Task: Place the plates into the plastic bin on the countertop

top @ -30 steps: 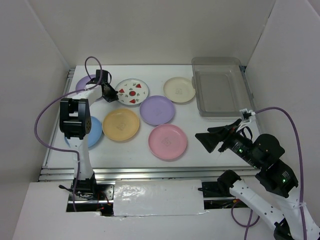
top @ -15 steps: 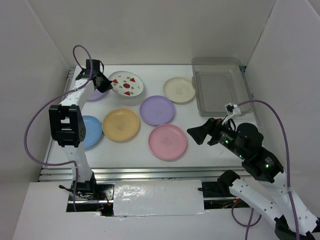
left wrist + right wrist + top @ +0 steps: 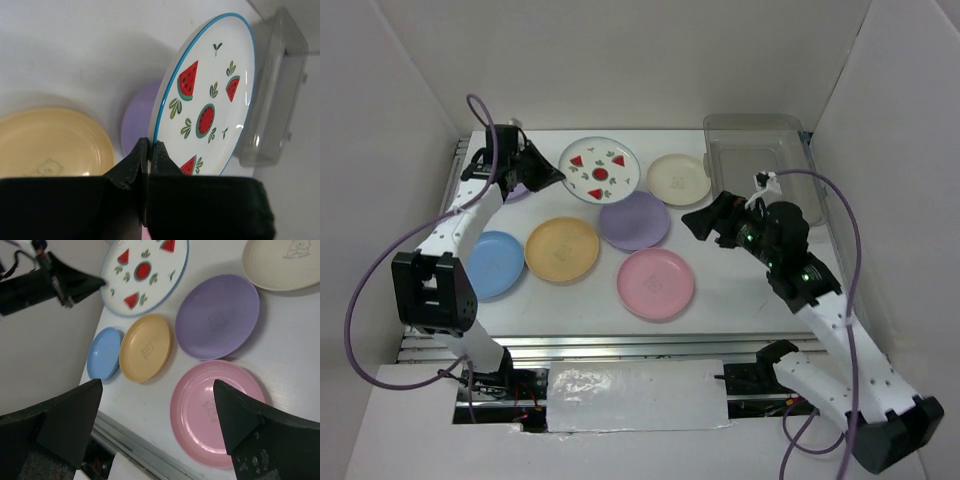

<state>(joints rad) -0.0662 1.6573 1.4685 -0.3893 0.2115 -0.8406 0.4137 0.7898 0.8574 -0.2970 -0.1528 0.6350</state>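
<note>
I am going to lower the white watermelon plate (image 3: 600,171), and the plastic bin's empty bottom (image 3: 758,168) looks wider than the plate, so I expect the plate to come to rest flat inside.
My left gripper (image 3: 552,178) (image 3: 150,150) is shut on the rim of the white watermelon plate (image 3: 601,170) (image 3: 210,100) and holds it above the countertop (image 3: 720,270). My right gripper (image 3: 705,222) (image 3: 157,432) is open and empty, hovering just right of the middle lilac plate. A lilac plate (image 3: 634,221) (image 3: 217,316), a cream plate (image 3: 678,179) (image 3: 282,262), a yellow-orange plate (image 3: 562,249) (image 3: 146,347) and a blue plate (image 3: 492,263) (image 3: 104,353) lie flat. The second lilac plate (image 3: 517,190) is mostly hidden behind my left arm. The grey plastic bin (image 3: 740,145) (image 3: 272,90) stands at the back right.
White walls (image 3: 380,150) close in the left, back and right sides. A metal rail (image 3: 580,343) runs along the countertop's front edge. My right arm's cable (image 3: 848,230) loops past the bin's right side.
My left gripper has lifted the watermelon plate and carried it right, toward the bin. My right gripper has moved down and left over the countertop, from the front right.
</note>
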